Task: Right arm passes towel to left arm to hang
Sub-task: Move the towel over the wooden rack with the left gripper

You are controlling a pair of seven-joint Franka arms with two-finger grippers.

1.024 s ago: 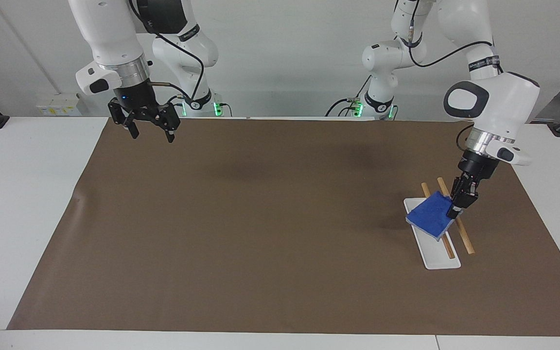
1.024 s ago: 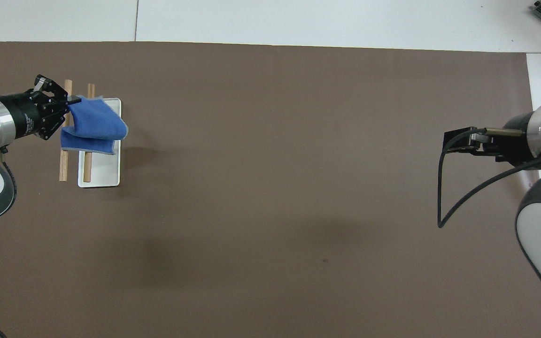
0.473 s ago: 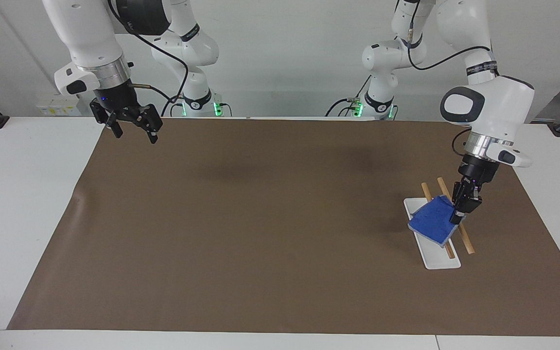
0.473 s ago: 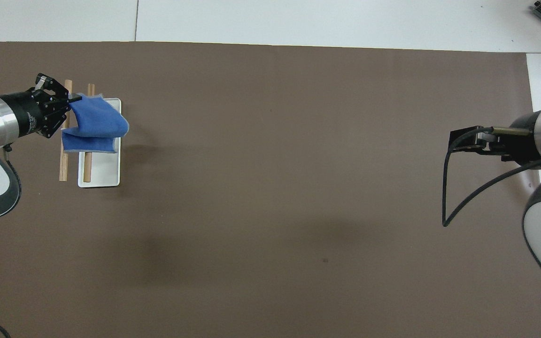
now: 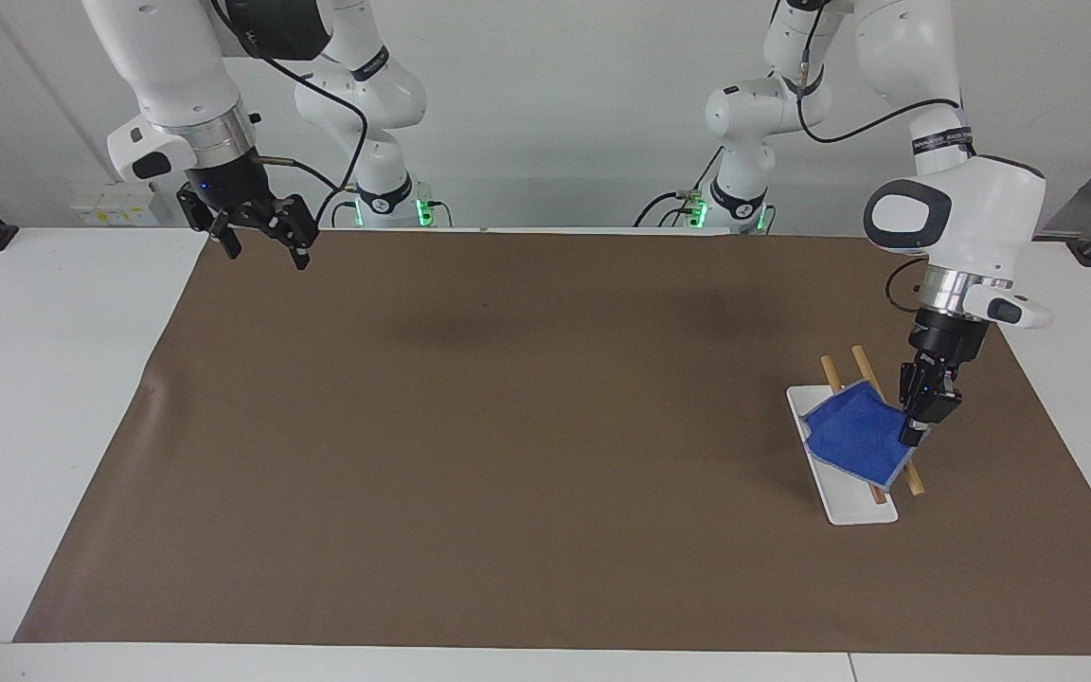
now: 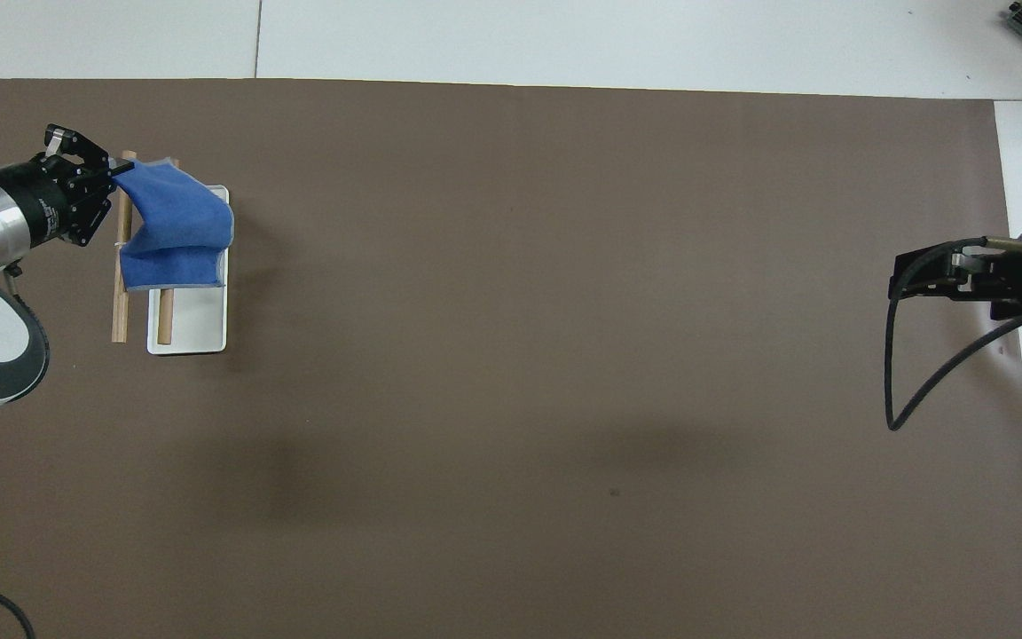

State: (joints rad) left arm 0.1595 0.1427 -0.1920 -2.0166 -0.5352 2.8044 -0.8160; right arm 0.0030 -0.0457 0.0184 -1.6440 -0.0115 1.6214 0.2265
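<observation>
The towel lies crooked and folded over the wooden rods. Next, I lift the towel clear with my left gripper and pull it straight over the outer rod.
The royal-blue towel lies slumped across two wooden rods that sit over a white tray at the left arm's end of the table. My left gripper is shut on the towel's corner, just beside the outer rod, with the wrist angled steeply down. My right gripper hangs open and empty above the brown mat's corner at the right arm's end, close to the robots.
A brown mat covers most of the white table. The right arm's loose black cable loops down beside its wrist.
The left gripper has drawn the towel's corner outward over the rods, toward the left arm's end of the table. The right gripper has pulled back toward its own end.
</observation>
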